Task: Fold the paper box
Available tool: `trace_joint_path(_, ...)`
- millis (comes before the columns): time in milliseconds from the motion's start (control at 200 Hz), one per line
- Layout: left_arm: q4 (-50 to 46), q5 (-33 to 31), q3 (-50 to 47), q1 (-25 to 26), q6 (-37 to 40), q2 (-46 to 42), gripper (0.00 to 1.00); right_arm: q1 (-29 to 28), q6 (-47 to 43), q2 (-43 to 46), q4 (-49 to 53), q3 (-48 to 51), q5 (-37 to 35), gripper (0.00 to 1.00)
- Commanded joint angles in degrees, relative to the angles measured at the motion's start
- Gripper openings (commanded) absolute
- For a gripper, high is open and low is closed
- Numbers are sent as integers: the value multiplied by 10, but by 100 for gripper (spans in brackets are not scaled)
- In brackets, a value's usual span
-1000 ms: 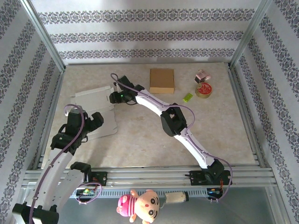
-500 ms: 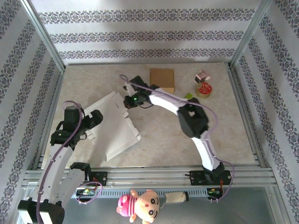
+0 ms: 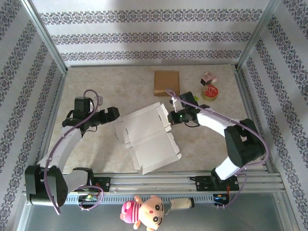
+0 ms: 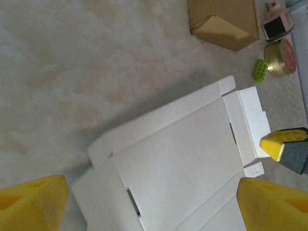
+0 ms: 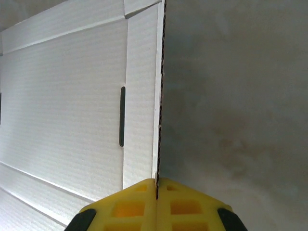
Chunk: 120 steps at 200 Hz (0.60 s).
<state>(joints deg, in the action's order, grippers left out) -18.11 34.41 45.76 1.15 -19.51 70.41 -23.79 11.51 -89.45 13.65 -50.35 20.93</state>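
Crease lines [image 3: 150, 138] go across the middle of the paper box. I therefore expect its far panel [image 3: 144, 123] to swing up along them when I lift its edge.
The paper box [image 3: 147, 137] is a flat white die-cut sheet with slots, lying tilted mid-table. My right gripper [image 3: 172, 117] is shut on its far right edge. In the right wrist view the yellow pads [image 5: 156, 202] pinch the corrugated edge of the paper box [image 5: 72, 96], which lies flat there. My left gripper [image 3: 113, 114] is open just left of the sheet's far left corner. In the left wrist view its yellow fingertips straddle the paper box [image 4: 178, 154] from above, left gripper [image 4: 154, 204], and touch nothing. The right gripper's fingers [image 4: 284, 147] show at the sheet's edge.
A brown cardboard box [image 3: 166, 83] sits at the back centre. A round tin [image 3: 210, 92] and a small pink box [image 3: 208, 78] are at the back right, with a green piece [image 4: 260, 70] near them. Metal frame rails bound the table; a plush doll [image 3: 144, 209] lies below the front rail.
The right gripper has closed on the sheet and dragged it from the far left to the middle of the table. The left arm has swung forward and right toward the sheet.
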Motion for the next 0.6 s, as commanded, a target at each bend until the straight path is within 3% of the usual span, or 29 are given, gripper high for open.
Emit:
trace_joint_path(0,42,36,57,7,73,74,87,16,-26,34,-18,5,2,1)
trace_joint_path(160,-45,-3,157,33,112,208,70,42,-34,44,-12,10,11,1)
trace_joint_path(250,-71,29,191,50,141,262,64,53,-39,59,-11,16,17,1)
trace_joint_path(380,-26,124,205,54,131,324,64,57,-46,70,-12,19,27,1)
trace_joint_path(500,-32,131,235,66,162,372,68,56,-42,69,-10,14,38,1)
trace_joint_path(595,-51,189,260,72,179,405,65,57,-41,69,-10,14,36,1)
